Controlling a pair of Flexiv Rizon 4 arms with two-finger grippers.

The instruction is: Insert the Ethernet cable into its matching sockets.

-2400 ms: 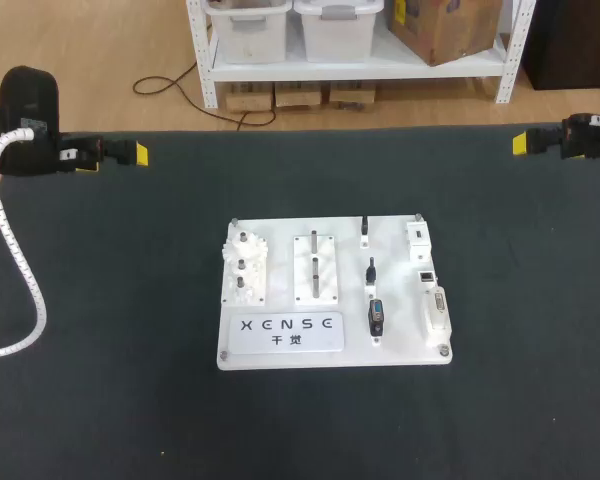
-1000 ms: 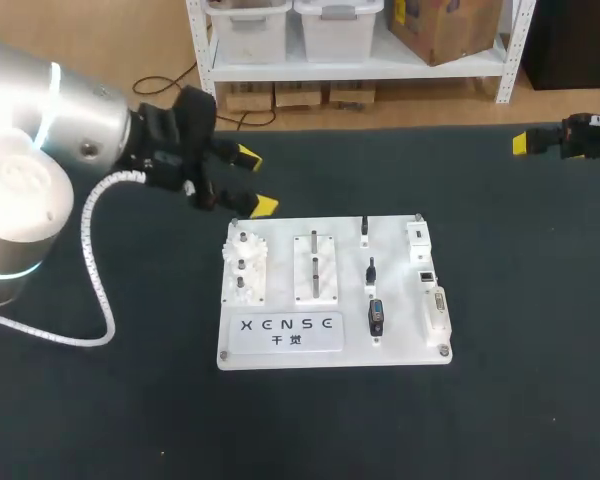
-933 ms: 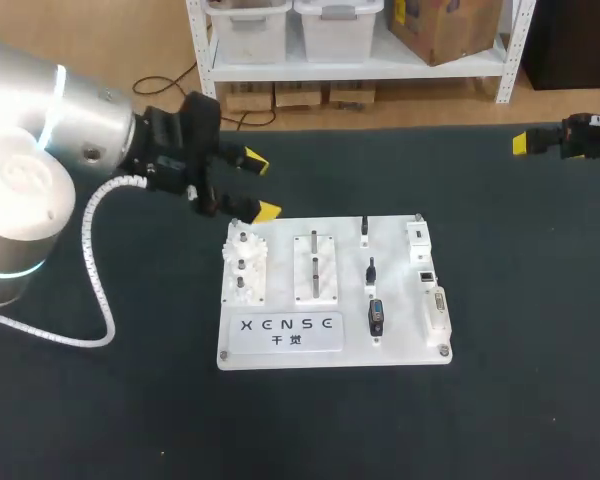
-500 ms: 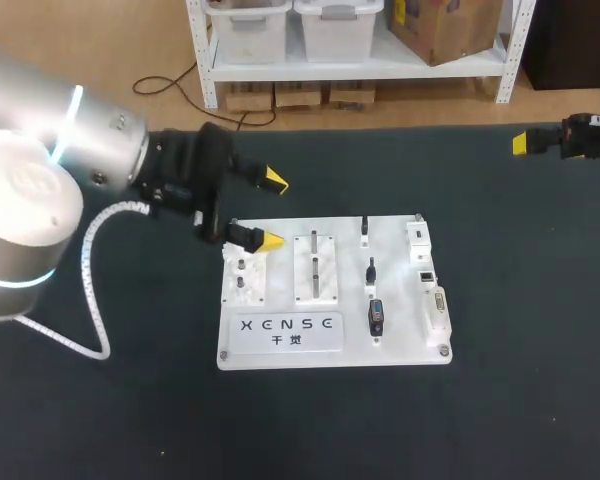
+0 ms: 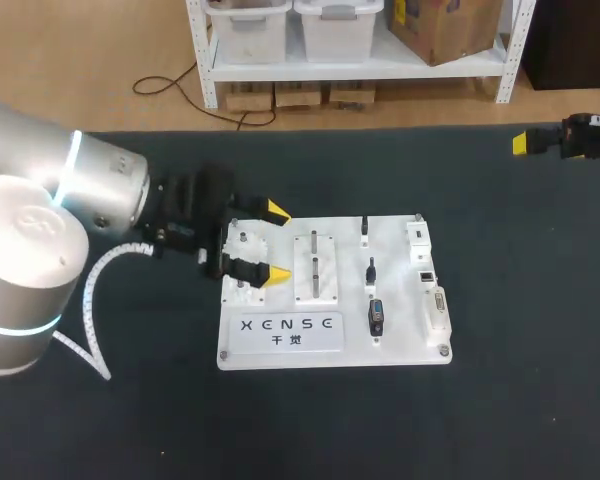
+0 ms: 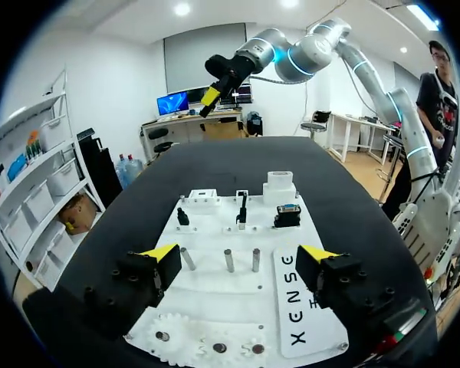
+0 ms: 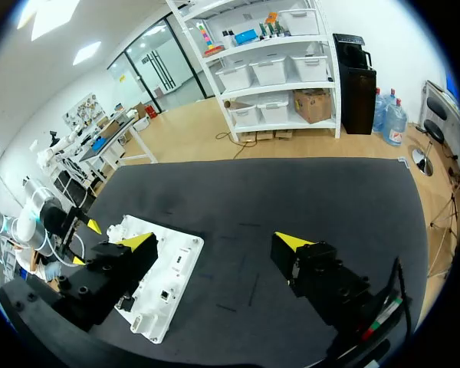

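The thin black Ethernet plug (image 5: 371,270) is standing upright in a white holder (image 5: 371,289), so the plug will come out by itself and leave the holder empty when the robot lifts.
The white practice board (image 5: 400,345) lies mid-table. Along its right side sit a small Ethernet socket (image 5: 426,273), a white block (image 5: 417,240) and a wide multi-pin connector (image 5: 436,308); three small black plugs (image 5: 371,270) stand left of them. No loose cable lies on the table. My left gripper (image 5: 271,241) hovers open over the board's left end, above the white gears (image 5: 244,268). In the left wrist view its fingers (image 6: 159,253) straddle three metal pegs (image 6: 225,259), holding nothing. My right gripper (image 5: 570,138) stays open at the far right table edge, well away from the board (image 7: 165,276).
A label plate (image 5: 285,330) covers the board's front left, and a white peg fixture (image 5: 316,268) stands just right of the left gripper. The dark table mat (image 5: 520,300) spreads wide around the board on all sides.
My left arm has swung in from the far left edge and come down over the board's left end, its gripper staying open. The right arm has not moved.
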